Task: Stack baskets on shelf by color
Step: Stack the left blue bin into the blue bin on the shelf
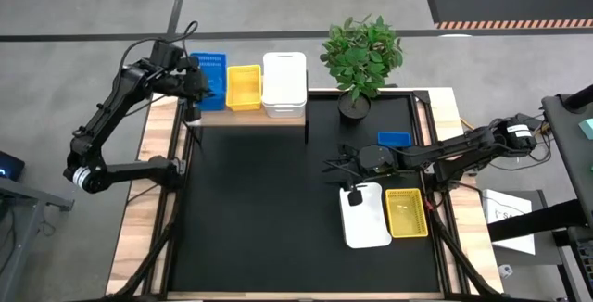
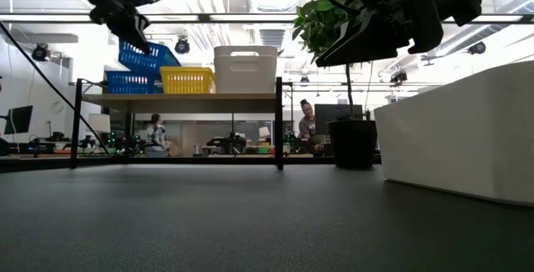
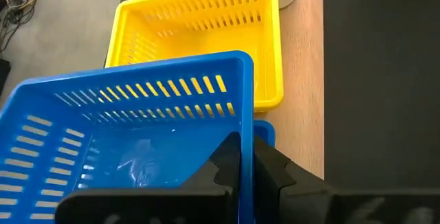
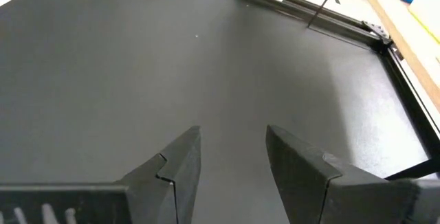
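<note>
The upper blue basket (image 2: 152, 56) sits at a slant over the shelf's blue basket. Next, my left gripper lets go of the upper basket's rim (image 3: 245, 90), then presses that basket down level with closed fingers.
On the light-wood shelf (image 1: 278, 117) stand a blue basket (image 2: 129, 82), a yellow basket (image 1: 244, 87) and a white basket stack (image 1: 283, 83), side by side. My left gripper (image 1: 192, 87) is shut on another blue basket (image 2: 146, 55), tilted just above the shelf's blue one. My right gripper (image 4: 234, 155) is open and empty above the black table, beside a white basket (image 1: 364, 214), a yellow basket (image 1: 406, 212) and a blue basket (image 1: 394, 138). My left gripper holds the blue basket by the rim of one side wall (image 3: 242, 148), one finger inside the basket and one outside. The fingers come from above. The basket is tilted, over the blue basket on the shelf (image 3: 265, 131); whether the two touch, I cannot tell.
A potted plant (image 1: 361, 56) stands at the table's far right, next to the shelf's right end. The black table's middle and left (image 1: 250, 209) are bare. People show in the room behind the shelf in the low view (image 2: 307, 122).
</note>
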